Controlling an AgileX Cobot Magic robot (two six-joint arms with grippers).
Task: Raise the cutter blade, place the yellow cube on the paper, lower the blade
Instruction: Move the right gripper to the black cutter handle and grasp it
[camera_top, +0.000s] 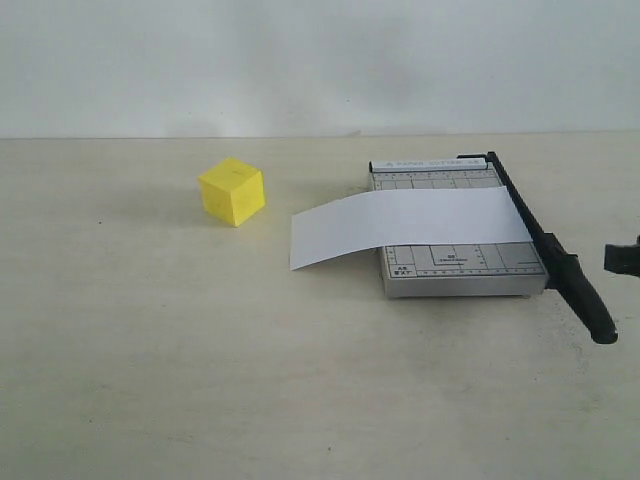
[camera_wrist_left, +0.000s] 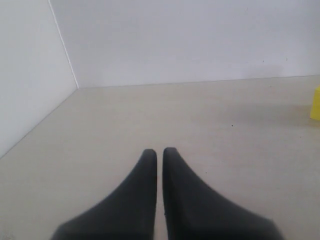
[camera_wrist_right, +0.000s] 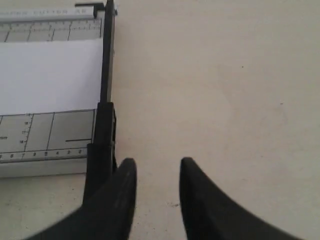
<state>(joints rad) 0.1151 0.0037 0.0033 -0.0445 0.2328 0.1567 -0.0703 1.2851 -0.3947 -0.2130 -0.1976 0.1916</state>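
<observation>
The blade handle (camera_wrist_right: 99, 172) is outside my right gripper's open fingers. Next, I move toward the cutter's base and close around the thick blade handle (camera_top: 584, 298) before I lift the blade.
The yellow cube (camera_top: 232, 190) rests on the table, left of the cutter; its edge shows in the left wrist view (camera_wrist_left: 315, 103). The white paper (camera_top: 400, 225) lies across the grey gridded base (camera_top: 460, 268), overhanging on the cube's side. The cutter blade (camera_top: 545, 245) lies lowered along the base's right edge, its thick handle past the front. My right gripper (camera_wrist_right: 157, 167) is open, its fingers just beside the blade handle (camera_wrist_right: 100, 150) with nothing between them; only its tip (camera_top: 622, 257) shows at the exterior view's right edge. My left gripper (camera_wrist_left: 160, 152) is shut and empty above bare table.
A white wall (camera_top: 320, 60) runs behind the beige table (camera_top: 200, 380). In the left wrist view a side wall (camera_wrist_left: 30, 75) meets it at a corner.
</observation>
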